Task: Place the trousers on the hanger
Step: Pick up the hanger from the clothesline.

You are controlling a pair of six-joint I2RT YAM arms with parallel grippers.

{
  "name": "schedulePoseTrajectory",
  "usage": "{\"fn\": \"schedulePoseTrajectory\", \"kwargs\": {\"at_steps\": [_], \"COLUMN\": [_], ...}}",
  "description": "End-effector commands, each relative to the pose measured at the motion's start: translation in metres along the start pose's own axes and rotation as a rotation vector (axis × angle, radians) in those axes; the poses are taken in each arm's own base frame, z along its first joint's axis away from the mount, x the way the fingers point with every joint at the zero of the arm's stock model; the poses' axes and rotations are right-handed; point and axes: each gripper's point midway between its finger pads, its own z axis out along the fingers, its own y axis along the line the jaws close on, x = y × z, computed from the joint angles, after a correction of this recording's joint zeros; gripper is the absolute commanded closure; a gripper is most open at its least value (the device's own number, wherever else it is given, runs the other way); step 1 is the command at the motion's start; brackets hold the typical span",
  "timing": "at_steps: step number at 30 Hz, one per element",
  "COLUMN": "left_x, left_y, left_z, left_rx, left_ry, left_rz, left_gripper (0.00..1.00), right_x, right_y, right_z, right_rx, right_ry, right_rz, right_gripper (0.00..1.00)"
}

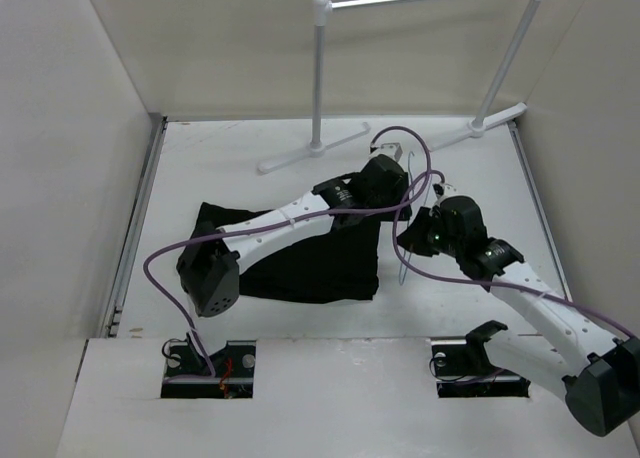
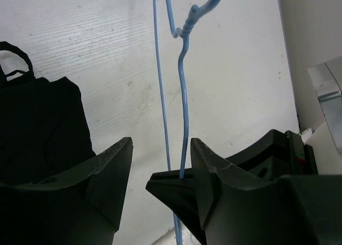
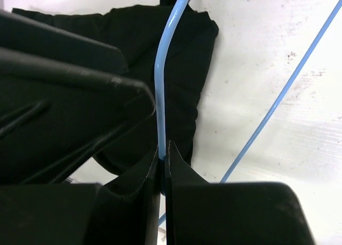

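Note:
Next, I take over the hanger with my left gripper before my right gripper goes for the trousers' end, because my right gripper is pinching the hanger's wire.
The black trousers lie crumpled on the white table, partly under my left arm; they also show in the left wrist view and the right wrist view. The hanger is a thin pale blue wire held upright off the table. My right gripper is shut on one of its wires, fingertips pinched together. My left gripper is open, its jaws standing either side of the hanger's two wires without pinching them. The hook points toward the left wrist camera.
A white tubular garment rack stands at the back, its flat feet just behind the grippers. White walls close in the table on the left, back and right. Purple cables run along both arms.

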Motion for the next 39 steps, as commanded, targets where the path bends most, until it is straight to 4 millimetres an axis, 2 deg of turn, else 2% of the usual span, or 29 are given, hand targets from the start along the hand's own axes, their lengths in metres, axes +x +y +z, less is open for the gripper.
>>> {"fn": "schedulePoseTrajectory", "kwargs": {"at_steps": [1,5,10,14,18,20,24,29,30,32,33,34,37,39], "left_x": [-0.023,-0.018,-0.009,-0.007,-0.008,-0.01,-0.004,0.021,0.025,0.033,0.036,0.039,0.048,0.056], "left_y": [-0.02,-0.019,-0.021,-0.021,-0.019,-0.018,-0.008,0.002,0.004,0.011,0.014,0.015,0.027,0.038], "left_z": [-0.003,0.01,0.024,0.026,0.027,0.024,0.019,0.022,0.02,0.017,0.015,0.013,0.009,0.007], "left_rx": [0.051,0.05,0.059,0.066,0.059,0.057,0.055,0.053,0.043,0.023,0.017,0.017,-0.006,-0.035], "left_ry": [-0.079,-0.085,-0.075,-0.079,-0.09,-0.115,-0.146,-0.134,-0.141,-0.157,-0.165,-0.171,-0.186,-0.19], "left_rz": [0.002,-0.005,-0.031,-0.037,-0.038,-0.044,-0.106,-0.148,-0.151,-0.157,-0.164,-0.175,-0.194,-0.199], "left_gripper": [0.56,0.64,0.68,0.85,0.95,0.99,1.0,1.0,1.0,1.0,1.0,1.0,1.0,1.0], "right_x": [-0.007,-0.001,0.003,0.008,0.014,0.02,0.022,0.023,0.023,0.024,0.024,0.024,0.018,0.015], "right_y": [0.008,0.009,0.01,0.008,0.008,0.002,-0.015,-0.024,-0.026,-0.031,-0.032,-0.032,-0.033,-0.034], "right_z": [-0.005,-0.006,-0.009,-0.012,-0.015,-0.017,-0.031,-0.051,-0.051,-0.047,-0.043,-0.038,-0.019,-0.005], "right_rx": [-0.026,-0.032,-0.046,-0.052,-0.06,-0.03,0.038,0.034,0.031,0.035,0.034,0.029,0.03,0.022], "right_ry": [-0.041,-0.03,-0.026,-0.025,-0.007,0.007,-0.016,-0.049,-0.055,-0.06,-0.055,-0.052,-0.076,-0.082], "right_rz": [-0.008,0.0,0.01,0.026,0.047,0.07,0.132,0.184,0.196,0.231,0.245,0.25,0.265,0.282], "right_gripper": [0.95,0.95,0.94,0.94,0.94,0.92,0.73,0.52,0.52,0.69,0.82,0.89,0.93,0.86]}}
